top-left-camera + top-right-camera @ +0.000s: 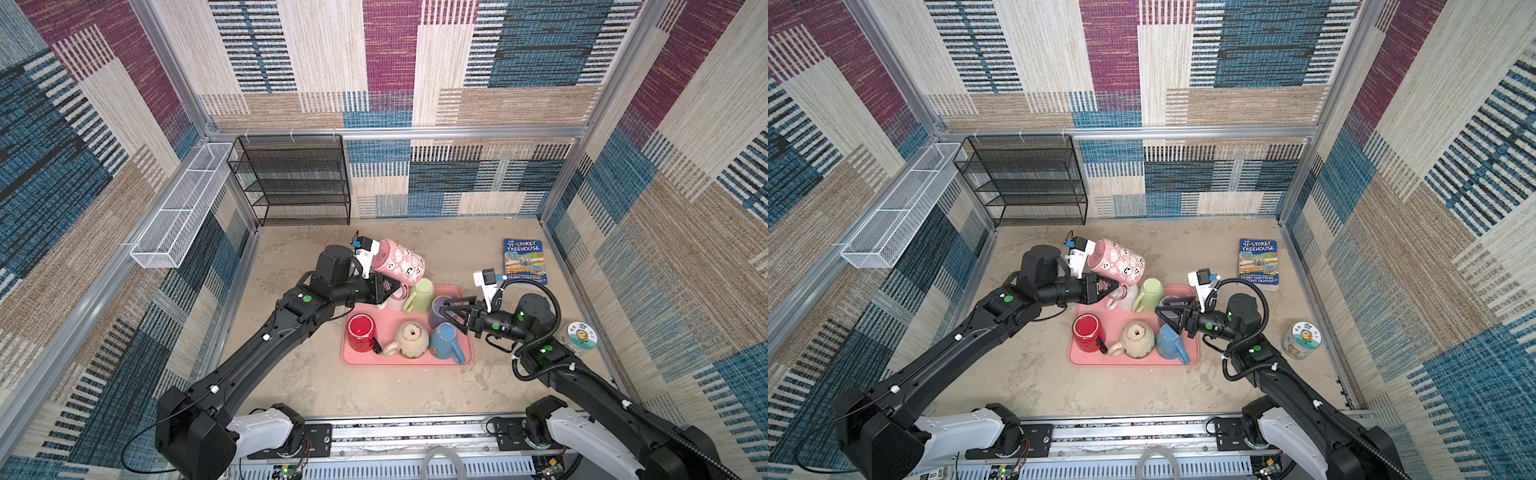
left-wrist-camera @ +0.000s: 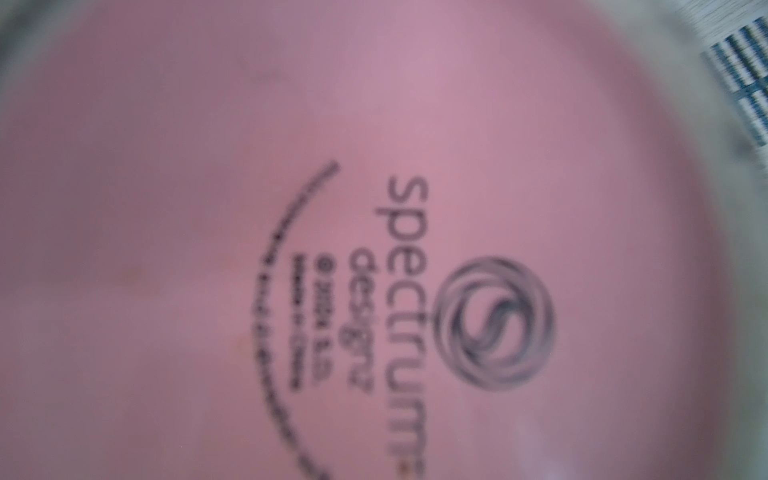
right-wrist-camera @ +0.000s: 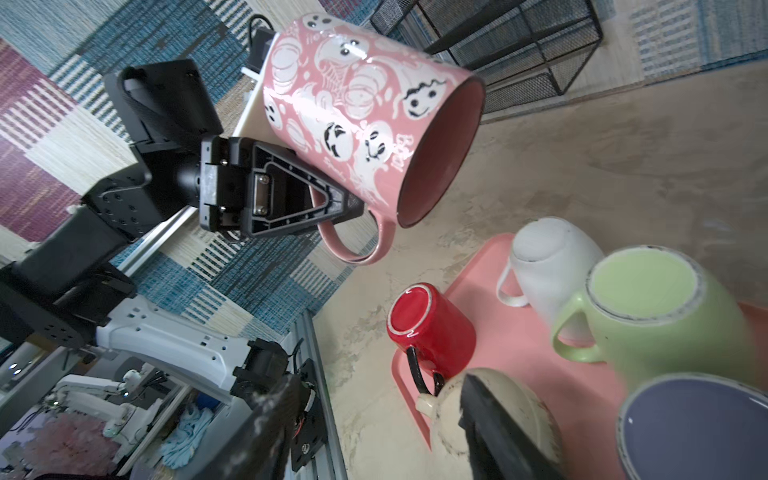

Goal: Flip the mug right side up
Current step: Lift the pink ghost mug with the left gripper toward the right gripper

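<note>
I should keep moving my right gripper toward the handle (image 3: 385, 232) near the pink mug's rim and close there, as the pink mug's handle (image 3: 352, 254) is free beyond my left gripper's fingers.
The pink mug (image 1: 397, 262) (image 1: 1119, 259) with white ghosts hangs in the air on its side beyond the tray's far left corner, mouth facing right. My left gripper (image 1: 397, 287) (image 1: 1115, 286) (image 3: 345, 203) is shut on its handle. Its printed base (image 2: 374, 208) fills the left wrist view, where the jaws are hidden. My right gripper (image 1: 446, 314) (image 1: 1163, 316) (image 3: 382, 436) stands open over the tray's right side, above the purple and blue mugs, with nothing between its fingers.
The pink tray (image 1: 407, 363) holds a red mug (image 1: 361, 332) and a cream mug (image 1: 411, 340) bottom up, plus blue (image 1: 444, 341), green (image 1: 419, 295), purple (image 1: 438, 305) and white (image 3: 552, 257) mugs. A book (image 1: 524, 261) and jar (image 1: 582, 334) lie right. A black rack (image 1: 291, 178) stands at the back.
</note>
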Available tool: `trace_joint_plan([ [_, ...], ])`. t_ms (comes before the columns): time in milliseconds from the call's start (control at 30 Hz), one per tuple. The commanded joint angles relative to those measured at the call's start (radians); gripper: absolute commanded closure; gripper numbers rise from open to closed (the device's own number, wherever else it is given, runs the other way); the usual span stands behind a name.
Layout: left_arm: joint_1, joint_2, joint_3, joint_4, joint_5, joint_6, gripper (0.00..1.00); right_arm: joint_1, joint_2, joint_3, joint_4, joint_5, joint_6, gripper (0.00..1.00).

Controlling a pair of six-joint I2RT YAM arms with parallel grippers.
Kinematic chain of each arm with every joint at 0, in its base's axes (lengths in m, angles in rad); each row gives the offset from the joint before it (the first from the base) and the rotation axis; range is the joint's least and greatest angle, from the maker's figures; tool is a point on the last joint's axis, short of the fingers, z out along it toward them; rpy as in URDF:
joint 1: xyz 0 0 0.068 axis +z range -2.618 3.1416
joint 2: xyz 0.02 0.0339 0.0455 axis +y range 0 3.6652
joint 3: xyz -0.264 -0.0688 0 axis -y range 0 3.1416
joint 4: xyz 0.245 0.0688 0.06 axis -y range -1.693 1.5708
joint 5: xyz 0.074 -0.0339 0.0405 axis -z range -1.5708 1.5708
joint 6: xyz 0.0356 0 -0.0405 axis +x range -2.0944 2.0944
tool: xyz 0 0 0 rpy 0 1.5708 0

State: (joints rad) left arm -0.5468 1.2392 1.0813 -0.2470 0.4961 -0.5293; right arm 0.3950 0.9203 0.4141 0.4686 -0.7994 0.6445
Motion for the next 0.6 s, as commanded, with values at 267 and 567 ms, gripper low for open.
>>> trace_joint_plan([
  [267,0.028,0.063,0.019,0.424,0.225,-0.160,1.00,0.002,0.158,0.077,0.401,-0.123,0.188,0.34],
  [567,0.044,0.116,0.066,0.528,0.286,-0.234,1.00,0.001,0.311,0.195,0.473,-0.140,0.217,0.39],
])
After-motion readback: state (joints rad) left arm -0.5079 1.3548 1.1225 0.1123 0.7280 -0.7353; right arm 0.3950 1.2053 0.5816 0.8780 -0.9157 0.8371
